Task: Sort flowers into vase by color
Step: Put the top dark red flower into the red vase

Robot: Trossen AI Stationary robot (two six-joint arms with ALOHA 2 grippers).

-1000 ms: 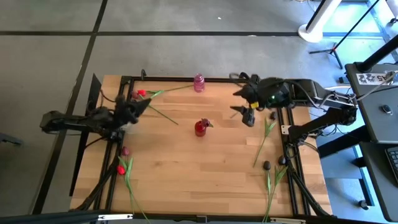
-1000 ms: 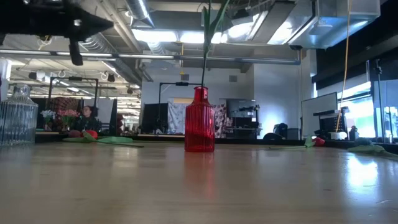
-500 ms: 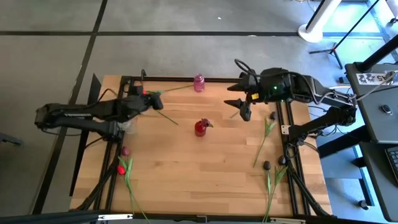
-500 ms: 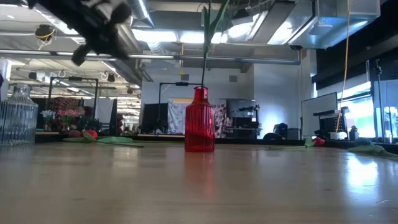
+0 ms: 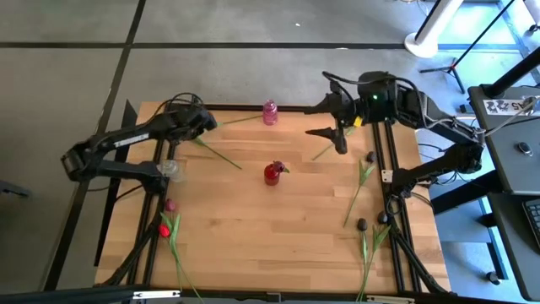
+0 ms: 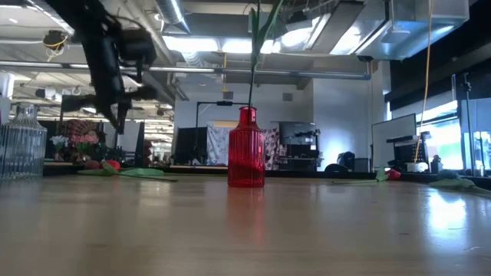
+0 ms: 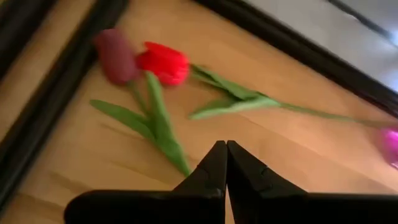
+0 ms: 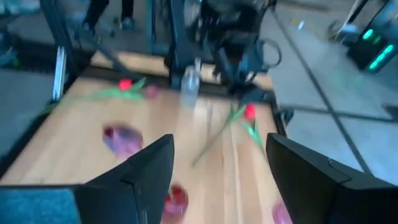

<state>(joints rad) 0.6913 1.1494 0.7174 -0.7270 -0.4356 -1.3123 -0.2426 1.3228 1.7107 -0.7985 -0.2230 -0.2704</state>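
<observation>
The maroon tulip's stem leads away from the red tulip's leaves. My left gripper should go down toward it next until its open fingers are on both sides of that stem alone.
Red tulip and maroon tulip lie flat on the table's far left corner, with their stems running toward the middle. My left gripper is shut and hovers over them, touching nothing. My right gripper is open and hangs above the far right part of the table. The red vase stands mid-table with a green stem upright in it. More tulips lie near left and along the right side.
A pink vase stands at the far edge and a clear vase near the left edge. Dark tulip heads lie near the right rail. The black frame rails border the table. Bare wood lies between the red vase and the near edge.
My left gripper has reached toward the far edge and slightly right, from beside the clear vase to above the far-left tulips. My right gripper has drawn back toward the far edge and turned. The flowers and vases have stayed where they were.
</observation>
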